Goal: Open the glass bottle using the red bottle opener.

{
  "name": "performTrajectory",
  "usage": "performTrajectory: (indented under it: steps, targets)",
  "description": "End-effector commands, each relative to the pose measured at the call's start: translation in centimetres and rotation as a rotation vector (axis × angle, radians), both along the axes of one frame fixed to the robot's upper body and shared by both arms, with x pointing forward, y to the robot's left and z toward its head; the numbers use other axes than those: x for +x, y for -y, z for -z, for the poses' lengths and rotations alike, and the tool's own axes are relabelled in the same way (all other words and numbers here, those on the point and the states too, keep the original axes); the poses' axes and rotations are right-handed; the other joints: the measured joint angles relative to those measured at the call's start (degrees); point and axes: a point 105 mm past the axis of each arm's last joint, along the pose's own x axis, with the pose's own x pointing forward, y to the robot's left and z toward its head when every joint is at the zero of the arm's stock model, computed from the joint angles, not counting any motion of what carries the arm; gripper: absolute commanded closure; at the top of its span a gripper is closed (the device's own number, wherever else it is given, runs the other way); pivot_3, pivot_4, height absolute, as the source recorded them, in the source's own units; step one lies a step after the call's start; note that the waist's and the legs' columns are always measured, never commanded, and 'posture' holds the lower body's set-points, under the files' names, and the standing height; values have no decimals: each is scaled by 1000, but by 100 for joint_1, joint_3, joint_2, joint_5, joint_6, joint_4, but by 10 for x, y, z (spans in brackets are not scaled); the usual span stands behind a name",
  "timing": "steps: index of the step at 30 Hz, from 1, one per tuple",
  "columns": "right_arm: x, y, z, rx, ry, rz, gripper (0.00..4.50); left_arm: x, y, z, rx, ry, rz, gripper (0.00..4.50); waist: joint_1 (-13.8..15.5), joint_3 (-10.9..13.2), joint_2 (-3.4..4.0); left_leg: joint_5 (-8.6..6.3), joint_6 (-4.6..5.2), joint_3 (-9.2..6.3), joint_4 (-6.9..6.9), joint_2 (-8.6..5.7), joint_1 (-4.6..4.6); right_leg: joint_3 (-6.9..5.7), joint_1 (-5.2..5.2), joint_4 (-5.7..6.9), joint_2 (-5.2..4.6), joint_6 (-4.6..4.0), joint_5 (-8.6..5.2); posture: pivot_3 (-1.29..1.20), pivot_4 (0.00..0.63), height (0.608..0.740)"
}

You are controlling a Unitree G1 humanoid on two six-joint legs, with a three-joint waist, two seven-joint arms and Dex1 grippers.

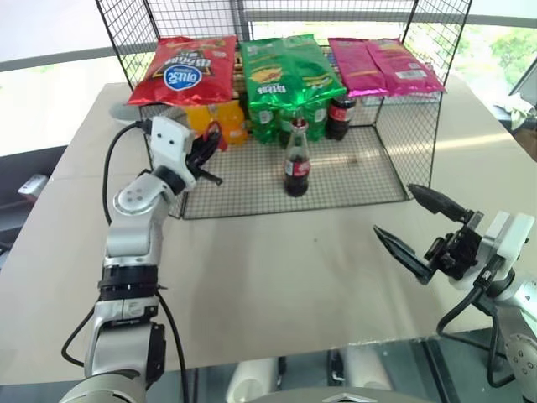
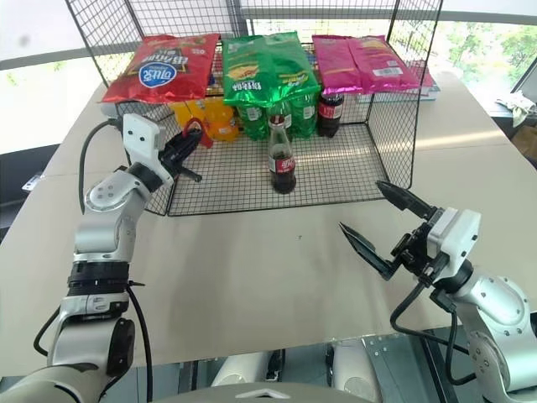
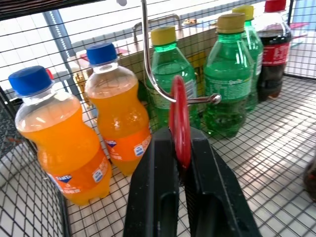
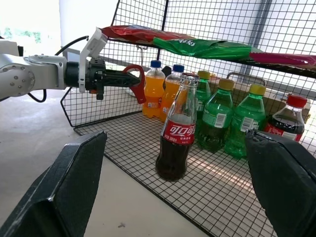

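I expect the cap [image 4: 189,75] to pop off when I pry it with the red bottle opener, because this crimped cap grips the glass bottle's rim [image 4: 189,82].
The glass bottle [image 1: 295,159] stands upright on the mesh floor of the wire rack, near its front middle, with dark liquid and a red label. My left gripper [image 1: 210,144] is at the rack's left front corner, shut on the red bottle opener [image 3: 179,116]. The opener's ring hangs on a metal hook [image 3: 148,59], and its handle sits between the black fingers [image 3: 153,187]. The opener [image 4: 137,81] is well to the left of the bottle [image 4: 177,133], apart from it. My right gripper [image 1: 394,210] hovers open over the table at the right, with nothing in it, facing the bottle.
A black wire rack [image 1: 369,180] sits on the beige table [image 1: 277,285]. Chip bags [image 1: 289,71] lie on its top. Inside stand orange soda bottles [image 3: 118,113], green bottles [image 3: 227,79] and a dark plastic cola bottle [image 1: 340,117].
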Motion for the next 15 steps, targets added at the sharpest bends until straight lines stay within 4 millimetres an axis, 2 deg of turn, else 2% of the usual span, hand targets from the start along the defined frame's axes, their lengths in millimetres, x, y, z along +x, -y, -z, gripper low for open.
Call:
performTrajectory:
  steps: [1,8,15]
  targets:
    - [-6,-4,-9,-4,44,-15,0,-11,3,-21,-2,46,74,4371,-1,0,0,0,0,1,0,0,0,0,0,0,0,0,0,0,150,740]
    - [-5,-5,-8,-8,31,-26,0,-21,5,-35,-37,-10,255,4371,2,1,-1,0,0,0,1,0,-1,-3,0,0,9,0,0,0,150,740]
    - [-4,-7,-4,-13,-1,-29,0,-29,10,-31,-134,-102,359,4371,-8,1,-1,0,1,2,4,-1,0,0,0,1,13,0,0,0,150,740]
